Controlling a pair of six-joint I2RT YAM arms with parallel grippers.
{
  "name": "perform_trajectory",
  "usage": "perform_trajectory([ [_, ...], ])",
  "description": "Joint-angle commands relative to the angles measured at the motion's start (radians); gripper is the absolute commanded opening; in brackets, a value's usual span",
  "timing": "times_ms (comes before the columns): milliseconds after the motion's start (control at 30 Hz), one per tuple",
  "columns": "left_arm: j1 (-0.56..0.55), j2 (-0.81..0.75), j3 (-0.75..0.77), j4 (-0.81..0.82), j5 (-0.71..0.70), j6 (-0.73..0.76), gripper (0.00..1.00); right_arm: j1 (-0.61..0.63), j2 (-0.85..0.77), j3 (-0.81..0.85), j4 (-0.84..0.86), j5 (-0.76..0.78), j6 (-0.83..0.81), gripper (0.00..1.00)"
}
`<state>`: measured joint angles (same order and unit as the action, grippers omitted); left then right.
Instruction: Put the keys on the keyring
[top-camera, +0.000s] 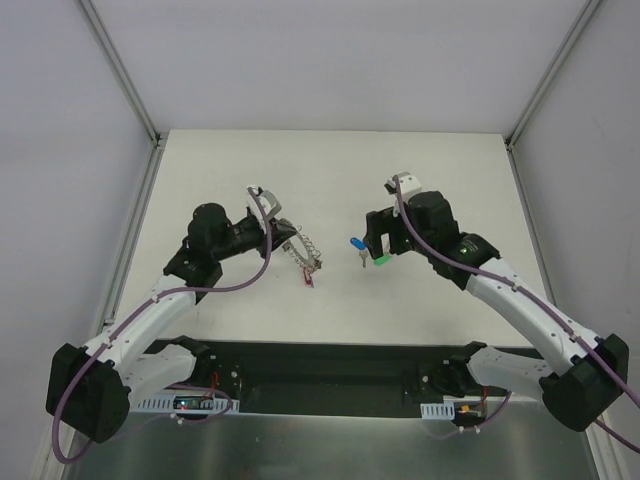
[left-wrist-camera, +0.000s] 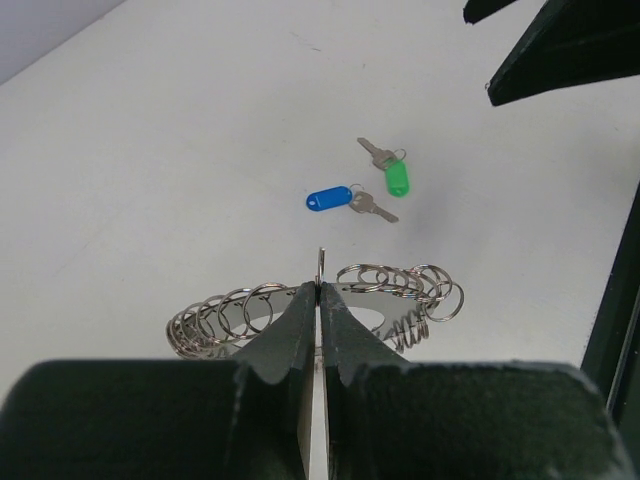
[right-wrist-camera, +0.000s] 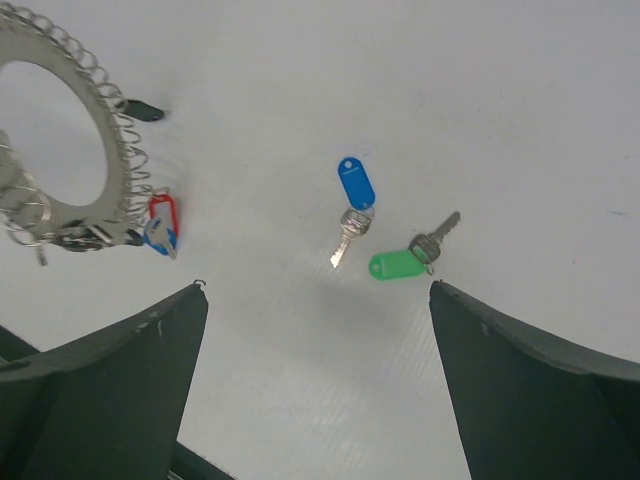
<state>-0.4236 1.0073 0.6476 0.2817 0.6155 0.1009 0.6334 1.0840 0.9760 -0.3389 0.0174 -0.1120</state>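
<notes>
My right gripper should go on lowering, fingers wide, since the green-tagged key lies clear of the blue-tagged key, and close where the green tag meets its key.
The blue-tagged key and the green-tagged key lie loose on the white table, close together. Both show in the left wrist view, blue and green, and in the right wrist view, blue and green. The keyring is a wide silvery ring edged with small split rings. My left gripper is shut on its rim. My right gripper is wide open and empty, just above the two keys.
A red-tagged key hangs from the keyring's rim on the side toward the loose keys. A black tag lies by the ring's far side. The table has raised white walls left, right and back.
</notes>
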Motion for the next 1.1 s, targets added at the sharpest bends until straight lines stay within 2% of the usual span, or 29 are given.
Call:
perform_trajectory([
  [0, 0.009, -0.058, -0.003, 0.060, -0.071, 0.057, 0.00, -0.017, 0.045, -0.028, 0.024, 0.117, 0.015, 0.96],
  [167, 0.009, -0.059, -0.002, 0.048, -0.094, 0.089, 0.00, -0.031, 0.040, -0.181, 0.191, 0.115, -0.043, 0.96],
  [267, 0.009, -0.059, 0.000, 0.048, -0.097, 0.095, 0.00, -0.096, 0.085, -0.218, 0.227, 0.096, -0.037, 0.99],
  [533, 0.009, -0.064, -0.006, 0.051, -0.118, 0.105, 0.00, -0.244, 0.171, -0.310, 0.422, -0.076, 0.087, 0.94],
  [833, 0.008, -0.062, -0.016, 0.051, -0.117, 0.099, 0.00, -0.258, 0.277, -0.402, 0.659, -0.109, 0.107, 0.81],
  [933, 0.008, -0.059, -0.017, 0.051, -0.120, 0.099, 0.00, -0.256, 0.294, -0.411, 0.684, -0.099, 0.107, 0.74],
  [1067, 0.008, -0.056, -0.013, 0.051, -0.109, 0.099, 0.00, -0.258, 0.306, -0.413, 0.695, -0.076, 0.097, 0.60],
])
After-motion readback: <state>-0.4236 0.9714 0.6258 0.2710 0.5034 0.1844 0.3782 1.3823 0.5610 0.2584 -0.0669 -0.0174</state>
